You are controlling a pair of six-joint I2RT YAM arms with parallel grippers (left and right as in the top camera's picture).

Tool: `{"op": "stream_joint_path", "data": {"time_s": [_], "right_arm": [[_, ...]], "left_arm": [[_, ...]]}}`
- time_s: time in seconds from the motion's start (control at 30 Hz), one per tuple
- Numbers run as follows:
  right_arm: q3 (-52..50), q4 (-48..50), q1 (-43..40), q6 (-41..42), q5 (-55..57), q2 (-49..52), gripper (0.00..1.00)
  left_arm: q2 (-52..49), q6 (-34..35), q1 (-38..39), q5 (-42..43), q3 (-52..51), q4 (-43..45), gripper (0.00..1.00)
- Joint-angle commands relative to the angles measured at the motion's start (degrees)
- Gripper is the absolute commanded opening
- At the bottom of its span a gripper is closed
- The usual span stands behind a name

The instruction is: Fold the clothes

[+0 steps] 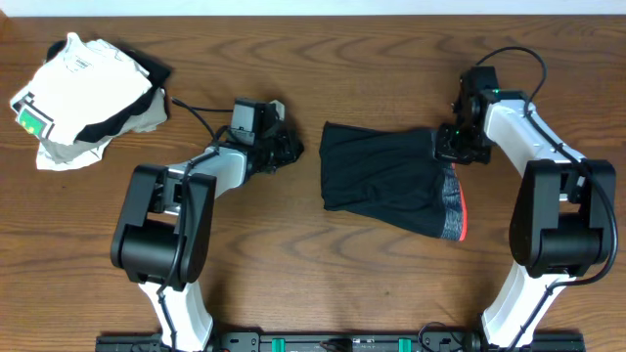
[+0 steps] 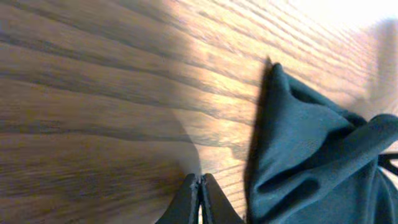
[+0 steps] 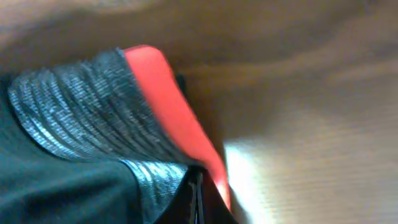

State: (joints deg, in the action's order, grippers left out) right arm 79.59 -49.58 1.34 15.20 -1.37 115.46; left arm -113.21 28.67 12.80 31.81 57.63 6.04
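The shorts lie apart from my left gripper, which is closed on the wood, so next the gripper goes back to the edge opposite the waistband and opens to grab that edge.
The clothes, black shorts, lie crumpled flat mid-table, with the grey waistband and its red-orange edge on the right. My left gripper rests on the wood just left of the shorts. In the left wrist view it is shut with nothing between its fingers, and black fabric lies to the right, apart from them. My right gripper sits at the shorts' upper right corner. It is shut, its tips against the grey waistband beside the red edge, and no fabric shows between the fingers.
A pile with a white garment and green tag over a beige cloth lies at the far left corner. Both arm bases stand near the front edge. Bare wood lies in front of the shorts.
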Motion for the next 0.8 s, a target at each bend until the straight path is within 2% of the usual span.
{"op": "stream_joint_path", "data": {"time_s": [0.0, 0.2, 0.4, 0.57, 0.77], "right_arm": [[5.2, -3.4, -0.3, -0.7, 3.9, -1.2, 0.01], [14.1, -16.8, -0.2, -0.1, 2.7, -6.2, 0.01], [13.0, -27.6, 0.3, -2.7, -6.7, -9.8, 0.01], [4.2, -19.4, 1.9, -8.9, -18.6, -9.8, 0.01], [-8.2, -5.7, 2.6, -8.6, -26.3, -9.7, 0.03]], "left_arm": [[4.6, -0.5, -1.2, 2.5, -0.3, -0.6, 0.06], [13.3, -0.5, 0.2, 8.0, -0.3, -6.1, 0.06], [17.3, -0.5, 7.6, 9.7, -0.3, -12.0, 0.06], [15.4, -0.4, 14.9, 4.1, -0.3, -11.7, 0.06], [12.3, 1.3, 18.4, 3.5, -0.3, -9.7, 0.06]]}}
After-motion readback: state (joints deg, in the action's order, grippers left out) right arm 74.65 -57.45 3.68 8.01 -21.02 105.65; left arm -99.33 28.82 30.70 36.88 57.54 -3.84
